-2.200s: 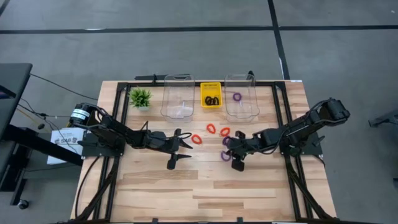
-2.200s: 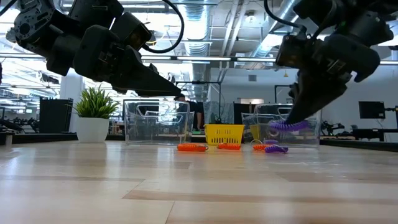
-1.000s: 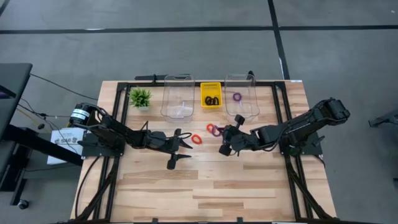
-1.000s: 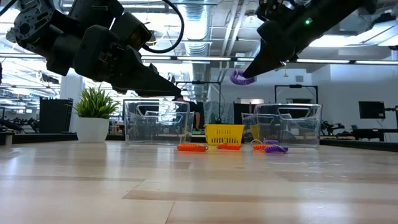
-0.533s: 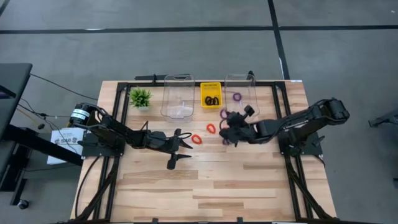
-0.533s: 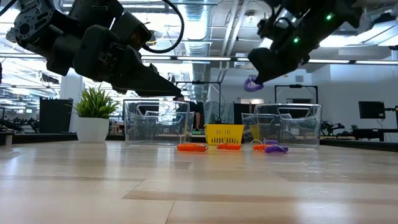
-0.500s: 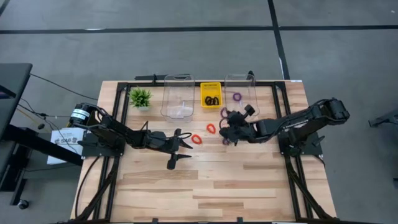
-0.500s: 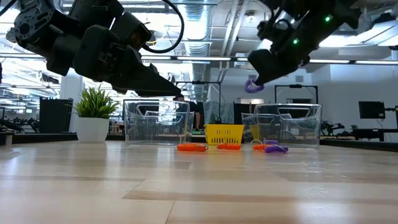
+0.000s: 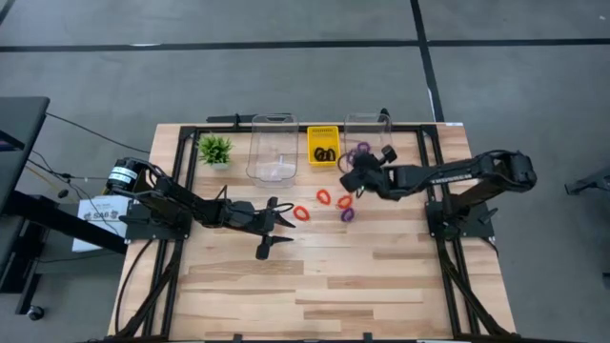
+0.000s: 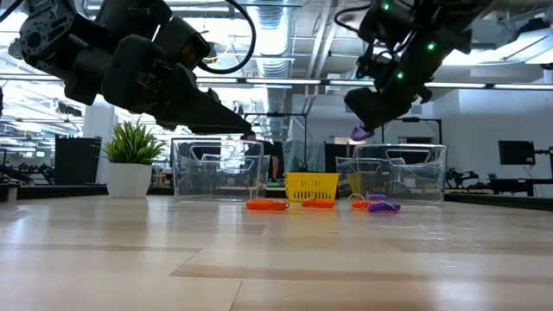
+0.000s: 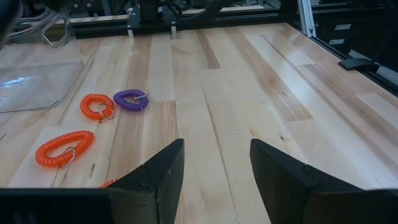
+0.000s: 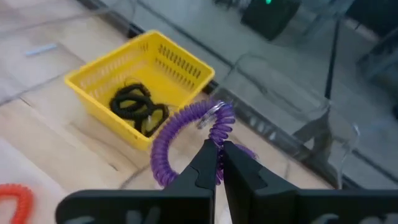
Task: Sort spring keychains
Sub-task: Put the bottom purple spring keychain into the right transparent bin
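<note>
The purple keychain I am holding is the same as the purple one in the clear bin [image 9: 363, 147], so I should keep moving my right gripper over that bin [image 9: 372, 139] and let go of the keychain's loop inside.
My right gripper [image 9: 353, 164] is shut on a purple spring keychain [image 12: 186, 134], held in the air [image 10: 361, 132] between the yellow basket [image 9: 323, 145] and the right clear bin [image 9: 372, 162]. The basket holds black keychains [image 12: 137, 109]. On the table lie red keychains [image 9: 301, 213] [image 9: 324, 197] [image 9: 344, 202] and a purple one [image 9: 347, 215]. My left gripper [image 9: 284, 226] hangs open left of them, with nothing between its fingers [image 11: 155, 180]. My right gripper pinches the purple keychain's coil [image 12: 214, 140] between its two fingertips, close to the small metal ring. The fingers slant down toward the table's far edge. The loop sticks out beyond the fingertips, lifted clear of the table.
A second clear bin [image 9: 273, 148] stands left of the basket, and a small green plant [image 9: 214, 149] at the far left. A purple keychain [image 12: 249, 152] shows behind my right fingers in the right bin. Bare wood fills the table's near half.
My right gripper has swung from over the loose keychains toward the table's far edge, up to the right clear bin, turning as it went. It has stayed shut, and the purple keychain has travelled with it, clear of the table.
</note>
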Controlling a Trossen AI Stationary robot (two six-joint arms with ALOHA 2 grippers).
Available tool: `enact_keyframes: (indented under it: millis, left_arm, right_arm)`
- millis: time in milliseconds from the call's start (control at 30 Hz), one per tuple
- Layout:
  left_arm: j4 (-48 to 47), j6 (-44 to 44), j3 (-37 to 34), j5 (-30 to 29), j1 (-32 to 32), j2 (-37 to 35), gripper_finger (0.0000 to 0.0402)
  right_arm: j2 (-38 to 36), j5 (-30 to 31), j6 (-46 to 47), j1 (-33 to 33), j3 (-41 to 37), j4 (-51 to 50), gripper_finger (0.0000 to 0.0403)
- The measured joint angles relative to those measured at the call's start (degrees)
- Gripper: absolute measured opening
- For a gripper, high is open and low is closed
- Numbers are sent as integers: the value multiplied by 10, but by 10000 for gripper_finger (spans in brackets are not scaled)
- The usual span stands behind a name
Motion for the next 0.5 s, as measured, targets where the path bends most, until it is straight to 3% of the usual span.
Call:
enact_keyframes:
  millis: [167, 367, 500]
  left_arm:
    - [0, 0, 0, 0, 0, 0, 182]
    - [0, 0, 0, 0, 0, 0, 182]
    - [0, 0, 0, 0, 0, 0, 182]
  right_arm:
    - [-35, -114, -37, -76, 0, -5, 5]
    - [-57, -307, -44, -170, 0, -28, 5]
    - [-31, -329, -44, -208, 0, -78, 5]
